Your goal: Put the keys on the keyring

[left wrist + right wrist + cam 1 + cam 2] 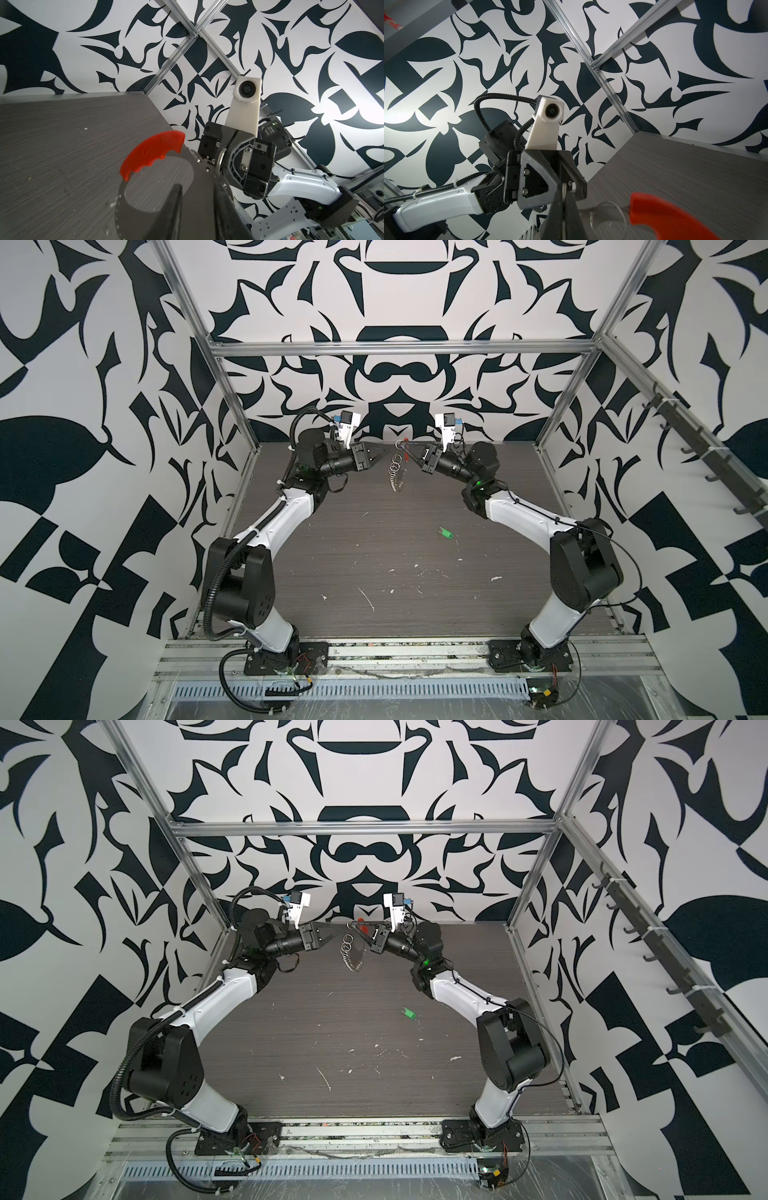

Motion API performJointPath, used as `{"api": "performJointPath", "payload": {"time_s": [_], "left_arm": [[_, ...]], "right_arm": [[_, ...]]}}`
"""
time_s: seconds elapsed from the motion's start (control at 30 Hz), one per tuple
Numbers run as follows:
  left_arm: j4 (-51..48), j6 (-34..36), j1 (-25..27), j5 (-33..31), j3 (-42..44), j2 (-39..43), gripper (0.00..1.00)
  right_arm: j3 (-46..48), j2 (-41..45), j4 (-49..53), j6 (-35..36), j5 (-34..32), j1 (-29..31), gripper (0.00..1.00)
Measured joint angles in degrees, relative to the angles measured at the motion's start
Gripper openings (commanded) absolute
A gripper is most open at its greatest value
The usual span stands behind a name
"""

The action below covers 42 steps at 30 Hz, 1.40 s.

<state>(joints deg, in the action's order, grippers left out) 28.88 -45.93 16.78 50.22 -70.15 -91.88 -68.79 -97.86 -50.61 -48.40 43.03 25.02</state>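
Observation:
The green keys (445,533) lie nearer my right gripper, which holds the keyring, so my left gripper should take the keyring (398,445) before my right gripper fetches the keys.
The keyring (395,472) hangs in the air over the far middle of the table, its silver rings dangling in a chain. Its red-orange segment (153,151) shows close in the left wrist view and again in the right wrist view (664,218). My right gripper (409,452) is shut on the top of the keyring, its fingers (559,207) pinching a thin metal edge. My left gripper (380,456) faces it from the left, a small gap away, fingers (176,199) apart with nothing between them. A small green object (446,534) lies flat on the table right of centre, also in the second top view (409,1014).
The dark wood-grain table (374,556) is dotted with small white flecks. Aluminium frame posts (232,406) stand at the back corners. A rack of dark hooks (685,439) runs along the right wall. Both arm bases sit on the front rail (407,651).

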Motion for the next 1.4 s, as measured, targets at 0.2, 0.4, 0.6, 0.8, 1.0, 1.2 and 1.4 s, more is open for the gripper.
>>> {"api": "performJointPath", "payload": {"time_s": [0.2,0.4,0.6,0.8,1.0,1.2,1.4], "left_arm": [[3.43,-2.71,0.02,1.07,0.0,-1.14,0.29],[4.46,-3.85,0.44,1.66,0.0,-1.64,0.25],[4.79,-4.22,0.66,2.16,0.0,-1.64,0.18],[4.76,-4.5,0.66,2.6,0.0,-2.25,0.1],[4.96,-4.92,0.59,2.86,-0.02,-2.27,0.14],[4.85,-5.09,0.33,2.8,-0.02,-2.36,0.16],[4.74,-4.96,0.31,3.13,-0.13,-2.38,0.0]], "right_arm": [[-0.02,-0.37,-0.02,-0.17,0.2,0.5,0.0],[-0.26,-1.46,0.15,-0.2,0.22,1.36,0.0],[-0.48,-2.25,0.22,-0.2,0.22,1.4,0.0],[-0.92,-2.38,0.24,-0.22,0.17,1.51,0.0],[-1.77,-2.78,0.37,-0.39,0.15,1.7,0.0],[-2.64,-3.23,0.79,-0.11,0.17,2.1,0.0],[-2.64,-3.23,1.53,0.15,-0.11,2.08,0.0]]}}
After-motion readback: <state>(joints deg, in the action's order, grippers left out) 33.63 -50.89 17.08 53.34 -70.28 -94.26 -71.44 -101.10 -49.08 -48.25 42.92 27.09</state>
